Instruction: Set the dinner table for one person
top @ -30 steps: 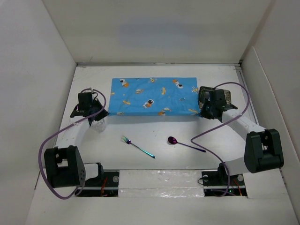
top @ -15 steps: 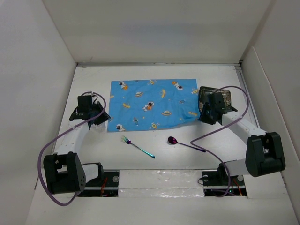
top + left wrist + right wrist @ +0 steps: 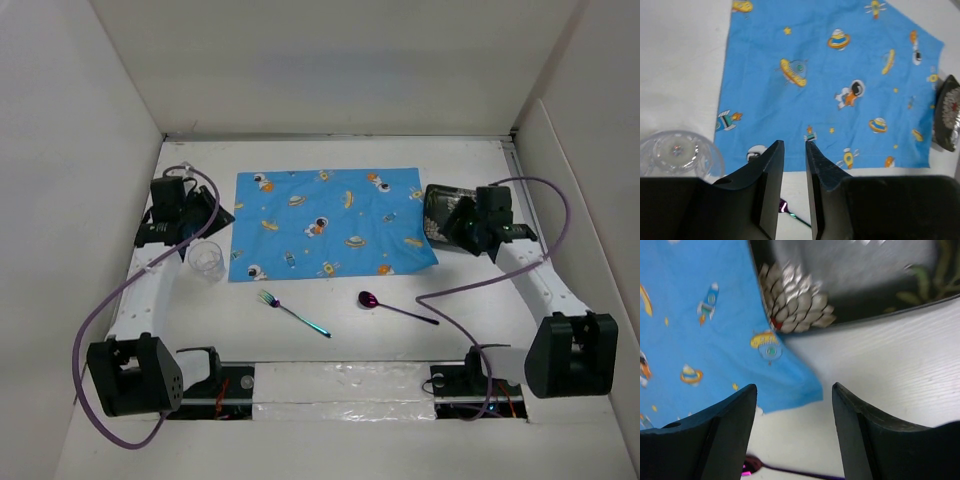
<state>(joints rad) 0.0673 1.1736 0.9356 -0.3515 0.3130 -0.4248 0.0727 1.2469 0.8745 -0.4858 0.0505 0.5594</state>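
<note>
The plate is at the placemat's edge (image 3: 426, 215), far from my left gripper, so my right gripper should lift it by its side rim onto the placemat.
The white dinner table (image 3: 350, 290) carries a blue space-print placemat (image 3: 330, 225) lying flat in the middle. My left gripper (image 3: 218, 214) hovers at the mat's left edge, jaws a narrow gap apart and holding nothing. In the left wrist view the left gripper (image 3: 794, 145) looks down on the placemat (image 3: 830, 85). My right gripper (image 3: 458, 226) is wide open over the mat's near right corner, beside a dark flower-print plate (image 3: 443, 210). In the right wrist view the right gripper (image 3: 794, 387) is above the mat's corner, with the plate (image 3: 850, 280) beyond it.
A clear glass (image 3: 205, 262) stands just near-left of the mat. A fork (image 3: 293, 312) and a purple spoon (image 3: 395, 305) lie on the table in front of the mat. White walls border the table on three sides.
Both grippers have let go of the placemat's near corners and opened. The mat now lies spread out toward the near side. The left arm drew back to the far left, the right arm moved right.
</note>
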